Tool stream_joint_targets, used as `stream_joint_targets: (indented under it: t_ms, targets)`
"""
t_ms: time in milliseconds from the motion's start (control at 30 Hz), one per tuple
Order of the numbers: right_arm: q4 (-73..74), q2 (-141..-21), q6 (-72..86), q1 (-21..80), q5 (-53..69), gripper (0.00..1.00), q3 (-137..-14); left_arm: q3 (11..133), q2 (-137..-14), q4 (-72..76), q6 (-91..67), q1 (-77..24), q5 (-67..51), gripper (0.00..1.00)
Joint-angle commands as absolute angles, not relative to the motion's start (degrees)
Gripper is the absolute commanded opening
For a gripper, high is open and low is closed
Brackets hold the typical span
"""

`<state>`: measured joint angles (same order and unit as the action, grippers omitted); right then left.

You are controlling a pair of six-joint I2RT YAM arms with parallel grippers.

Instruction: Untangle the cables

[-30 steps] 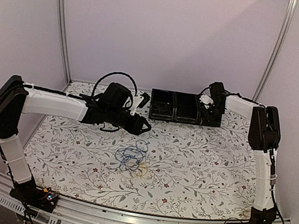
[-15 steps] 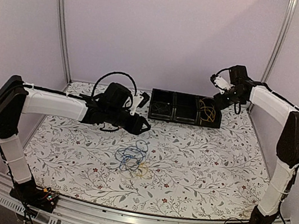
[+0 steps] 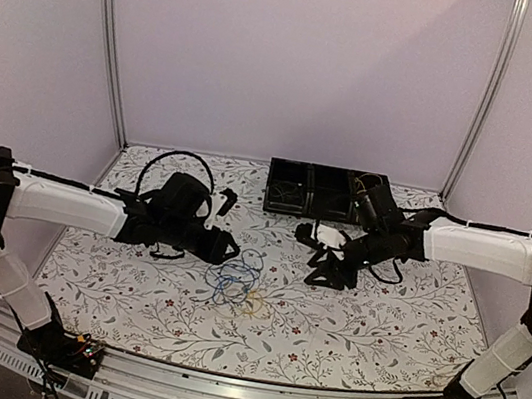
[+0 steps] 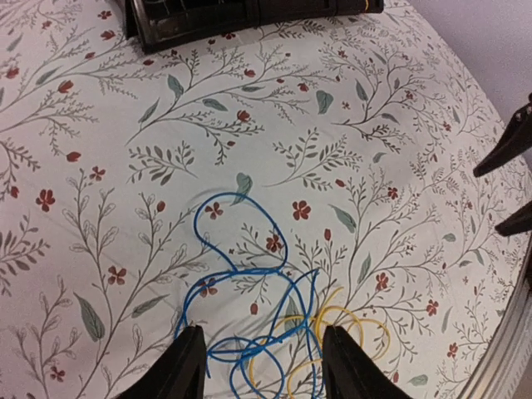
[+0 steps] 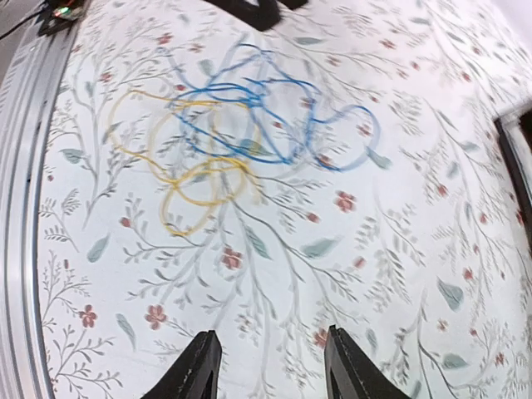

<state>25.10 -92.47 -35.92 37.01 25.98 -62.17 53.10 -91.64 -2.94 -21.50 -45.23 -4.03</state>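
Observation:
The yellow cable's loop [image 3: 256, 305] stands out free of the blue cable, so my right gripper should continue to go toward that loop [image 5: 193, 204] until its fingers close on it.
The cables lie tangled on the floral table: a blue cable [image 3: 236, 278] in several loops over a yellow cable [image 3: 251, 305]. In the left wrist view the blue cable [image 4: 249, 270] and yellow cable [image 4: 353, 328] lie just ahead of and between my fingers. My left gripper [image 3: 230, 248] [image 4: 266, 366] is open and empty, close over the tangle's left side. My right gripper [image 3: 312, 258] [image 5: 270, 362] is open and empty, to the right of the tangle, apart from the blue [image 5: 266, 116] and yellow [image 5: 191, 179] cables. No whitish cable shows.
A black tray [image 3: 296, 169] with three compartments stands at the back; its right compartment holds a dark and yellowish cable [image 3: 364, 187]. The metal rail of the near table edge [image 5: 25, 166] is close to the tangle. The right gripper's fingers [image 4: 507, 150] show in the left wrist view.
My right arm swung from above the tray's right end down and left to the table beside the tangle. My left gripper moved nearer and lower, toward the tangle.

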Motion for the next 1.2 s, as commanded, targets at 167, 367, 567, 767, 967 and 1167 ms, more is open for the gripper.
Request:
stream_joint_targets:
  t_ms: [167,367,567,767,967,1167]
  targets:
    - [16.3,-98.7,-40.8,55.0,22.6,0.50,-63.8,36.5,-84.6,7.4,-33.1,-46.5,-9.1,0.50]
    - [13.0,-106.5,-40.6,62.2,16.7,0.50,-68.2,31.8,-84.3,9.0,-35.6,-46.5,-7.9,0.44]
    - [12.3,-112.3,-39.3,64.3,11.8,0.51,-73.2,29.8,-86.1,11.6,-36.8,-46.5,-8.2,0.40]
    - [12.4,-114.6,-40.9,65.4,11.1,0.49,-73.1,28.7,-87.0,13.4,-37.3,-46.4,-8.2,0.38]
    - [14.7,-115.8,-41.6,65.5,10.1,0.19,-74.9,28.8,-86.8,13.4,-36.8,-46.4,-7.0,0.38]
    - [18.1,-106.7,-40.9,65.1,11.1,0.00,-78.4,26.2,-77.0,14.0,-34.7,-47.7,1.9,0.47]
